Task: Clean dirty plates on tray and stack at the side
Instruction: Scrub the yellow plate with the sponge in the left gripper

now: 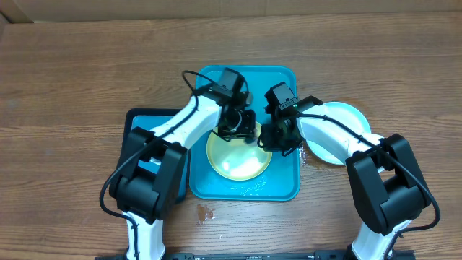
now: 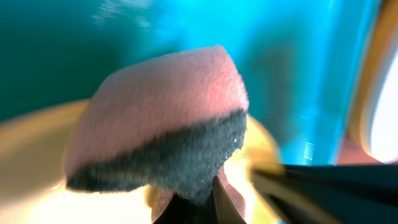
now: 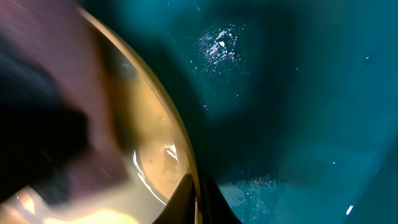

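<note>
Next, my left gripper sweeps the sponge it is holding back across the plate's near half (image 1: 237,167), because the sponge is at the plate's far rim beside my right gripper.
A yellow-green plate (image 1: 238,157) lies on the teal tray (image 1: 285,186), tilted up at its right rim. My left gripper (image 1: 237,128) is shut on a pink sponge with a dark grey scrub face (image 2: 161,118) and presses it on the plate (image 2: 31,168). My right gripper (image 1: 278,139) is shut on the plate's right rim (image 3: 186,149), one finger on each side (image 3: 196,202). A pale blue-white plate (image 1: 345,115) lies on the table to the right of the tray. A second yellow-green plate is out of view.
A smaller dark-rimmed blue tray (image 1: 137,119) lies left of the teal tray, partly under my left arm. Water drops sit on the teal tray floor (image 3: 217,40) and on the table by its front edge (image 1: 204,211).
</note>
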`<action>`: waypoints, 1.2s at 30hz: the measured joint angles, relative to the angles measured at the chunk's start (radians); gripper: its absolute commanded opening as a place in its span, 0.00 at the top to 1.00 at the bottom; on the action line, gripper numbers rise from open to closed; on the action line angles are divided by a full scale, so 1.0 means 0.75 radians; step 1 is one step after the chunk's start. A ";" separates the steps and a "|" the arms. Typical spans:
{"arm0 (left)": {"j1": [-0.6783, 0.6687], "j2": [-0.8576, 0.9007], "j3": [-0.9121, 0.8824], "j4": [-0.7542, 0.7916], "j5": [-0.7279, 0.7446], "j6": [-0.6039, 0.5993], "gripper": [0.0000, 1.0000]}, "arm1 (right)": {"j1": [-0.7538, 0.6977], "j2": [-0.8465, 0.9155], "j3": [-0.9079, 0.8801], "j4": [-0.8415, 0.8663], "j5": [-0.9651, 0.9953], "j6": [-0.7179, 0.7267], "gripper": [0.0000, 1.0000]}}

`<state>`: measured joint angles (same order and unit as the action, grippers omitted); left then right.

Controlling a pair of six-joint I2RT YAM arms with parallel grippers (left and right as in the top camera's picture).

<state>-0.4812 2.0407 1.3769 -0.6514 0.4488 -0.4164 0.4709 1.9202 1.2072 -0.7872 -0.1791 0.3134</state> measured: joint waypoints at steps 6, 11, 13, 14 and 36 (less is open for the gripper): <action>-0.030 0.001 0.000 -0.056 -0.020 -0.010 0.96 | 0.001 0.000 0.000 -0.002 0.000 0.001 0.96; 0.018 0.001 0.000 -0.148 -0.203 -0.015 0.96 | 0.001 0.000 0.000 0.000 0.000 0.001 0.96; 0.041 -0.002 0.004 -0.182 -0.288 -0.015 0.96 | 0.001 0.001 0.000 -0.001 -0.001 0.001 0.96; 0.049 -0.005 0.007 -0.201 -0.329 -0.013 0.96 | 0.000 0.002 0.000 -0.001 -0.001 0.000 0.96; 0.074 -0.009 -0.013 -0.313 -0.084 0.172 0.95 | 0.002 0.002 0.001 -0.001 -0.011 0.001 0.96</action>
<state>-0.4259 2.0338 1.3674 -0.8864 0.3855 -0.2874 0.4721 1.9217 1.2079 -0.7879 -0.1871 0.3141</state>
